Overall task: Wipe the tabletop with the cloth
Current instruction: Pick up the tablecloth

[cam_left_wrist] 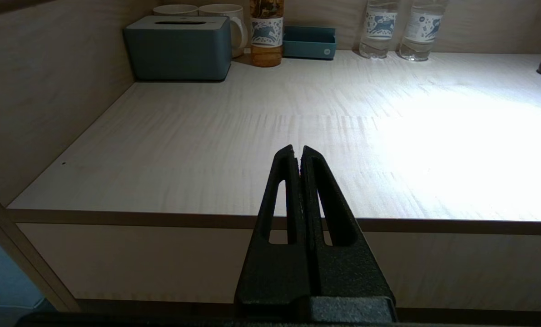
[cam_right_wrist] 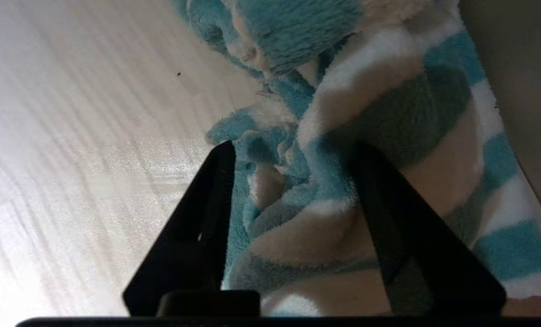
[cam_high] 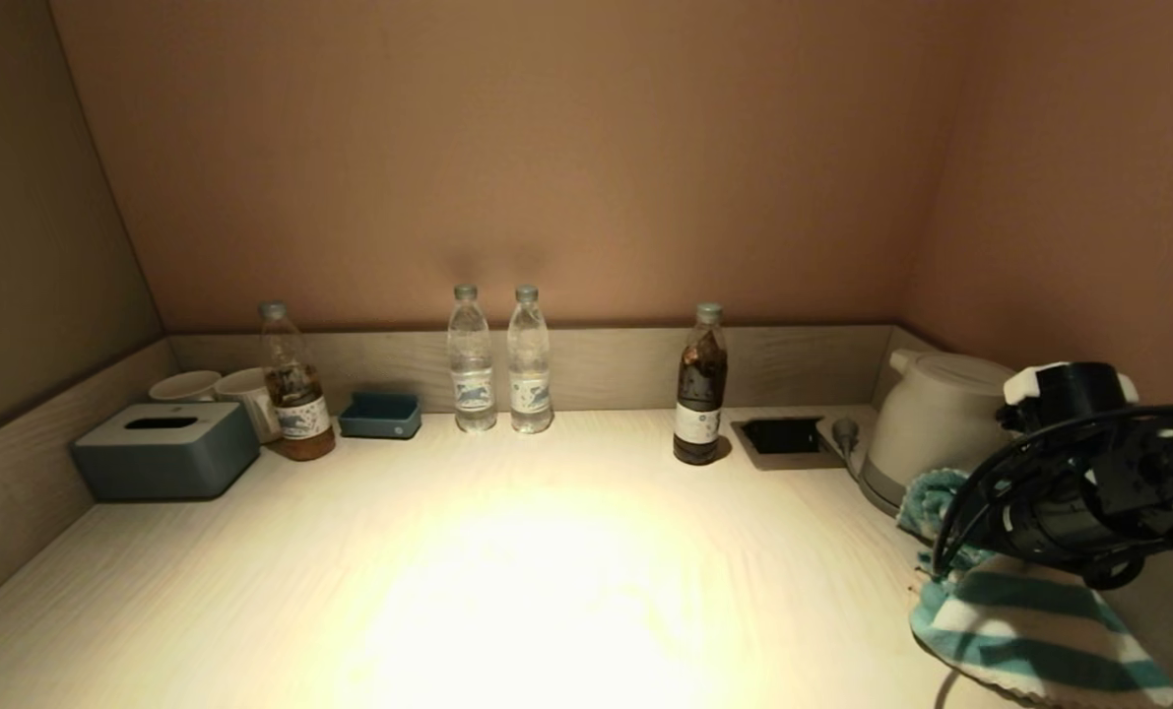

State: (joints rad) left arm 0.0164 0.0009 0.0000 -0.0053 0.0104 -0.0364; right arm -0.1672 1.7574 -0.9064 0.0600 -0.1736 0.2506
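The cloth has loose, rumpled folds (cam_high: 937, 506) in it, so the cloth's edges (cam_high: 1025, 691) will flop open and trail around the robot's right gripper when it wipes.
A fluffy teal-and-white striped cloth (cam_high: 1029, 630) lies bunched at the right front of the pale wooden tabletop (cam_high: 547, 551), beside the right wall. My right arm (cam_high: 1088, 483) hangs over it. In the right wrist view my right gripper (cam_right_wrist: 293, 150) is open, its two black fingers set down on either side of a fold of the cloth (cam_right_wrist: 388, 104). My left gripper (cam_left_wrist: 296, 152) is shut and empty, parked in front of the table's front edge at the left; it is out of the head view.
A white kettle (cam_high: 931, 423) stands just behind the cloth. Along the back wall are a dark bottle (cam_high: 699, 389), two water bottles (cam_high: 499, 364), a blue tray (cam_high: 380, 415), a tea bottle (cam_high: 295, 389), cups (cam_high: 241, 394) and a tissue box (cam_high: 165, 450). A socket recess (cam_high: 783, 435) sits near the kettle.
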